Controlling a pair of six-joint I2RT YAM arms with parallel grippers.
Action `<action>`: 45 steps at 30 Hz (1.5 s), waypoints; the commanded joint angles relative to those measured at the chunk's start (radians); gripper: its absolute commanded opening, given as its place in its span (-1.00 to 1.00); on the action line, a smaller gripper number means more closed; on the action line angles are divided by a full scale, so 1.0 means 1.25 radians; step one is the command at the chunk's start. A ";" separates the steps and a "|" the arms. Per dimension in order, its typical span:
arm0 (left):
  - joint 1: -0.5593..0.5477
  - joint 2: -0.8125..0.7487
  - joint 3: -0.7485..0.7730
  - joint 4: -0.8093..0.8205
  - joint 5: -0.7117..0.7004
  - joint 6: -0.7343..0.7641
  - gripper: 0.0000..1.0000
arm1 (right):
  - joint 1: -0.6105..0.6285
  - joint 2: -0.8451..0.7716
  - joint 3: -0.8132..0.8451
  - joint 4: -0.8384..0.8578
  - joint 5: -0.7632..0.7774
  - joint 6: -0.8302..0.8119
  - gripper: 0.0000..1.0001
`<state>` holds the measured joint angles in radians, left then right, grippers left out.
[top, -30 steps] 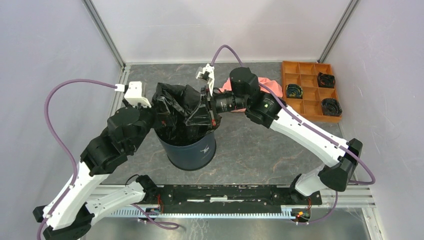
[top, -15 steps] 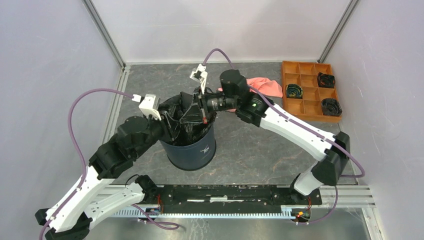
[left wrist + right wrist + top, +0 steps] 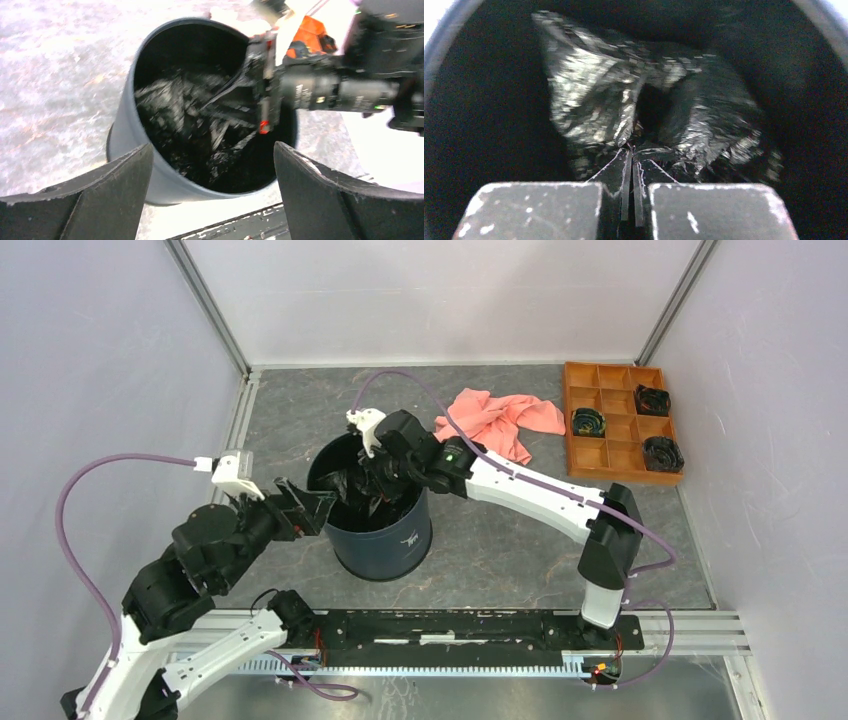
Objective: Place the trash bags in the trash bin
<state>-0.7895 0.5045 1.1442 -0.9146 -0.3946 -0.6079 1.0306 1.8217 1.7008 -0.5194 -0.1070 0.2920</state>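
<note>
The trash bag (image 3: 373, 506) is crumpled below the bin's rim. My right gripper should lift the bag's fold, and my left gripper should pull the bag's other edge (image 3: 338, 483) over the bin's rim.
The dark navy trash bin (image 3: 385, 545) stands near the table's middle. The glossy black trash bag (image 3: 362, 497) lies crumpled inside it. My right gripper (image 3: 375, 478) reaches down into the bin and is shut on a fold of the bag (image 3: 589, 95), with the fold pinched at the tips of the gripper (image 3: 631, 150). My left gripper (image 3: 312, 505) is open and empty just outside the bin's left rim. In the left wrist view the left gripper (image 3: 212, 146) frames the bin (image 3: 125, 145), the bag (image 3: 200, 115) and the right gripper (image 3: 235, 85).
A salmon-pink cloth (image 3: 500, 420) lies behind the bin to the right. An orange compartment tray (image 3: 612, 375) with a few black items stands at the back right. Enclosure walls close in the left, back and right sides.
The right gripper has pushed the bag from above the rim down into the bin. The left gripper has let go of the bag and drawn back to the left, now open.
</note>
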 commanded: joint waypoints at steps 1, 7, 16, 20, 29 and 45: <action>0.001 -0.028 -0.073 -0.082 -0.085 -0.126 0.91 | -0.020 -0.038 -0.004 -0.033 0.250 -0.049 -1.00; 0.001 -0.049 -0.237 0.141 0.024 -0.160 0.90 | -0.023 -0.125 -0.042 -0.028 0.372 -0.076 -1.00; 0.001 0.151 -0.203 0.303 0.090 -0.082 0.91 | -0.041 -0.261 -0.086 0.032 0.213 -0.025 -0.98; 0.001 0.115 -0.148 0.243 0.077 -0.034 0.99 | -0.111 -0.327 -0.187 0.159 -0.003 0.095 -0.94; 0.001 0.098 0.009 0.195 0.317 0.059 1.00 | -0.203 -0.356 -0.267 0.355 -0.246 0.286 -0.92; 0.001 0.425 0.154 0.175 0.327 0.254 0.49 | -0.239 -0.345 -0.261 0.462 -0.316 0.398 -0.92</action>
<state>-0.7876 1.0393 1.2961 -0.6842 0.0528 -0.3779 0.7437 1.3907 1.3590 -0.0147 -0.4747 0.7578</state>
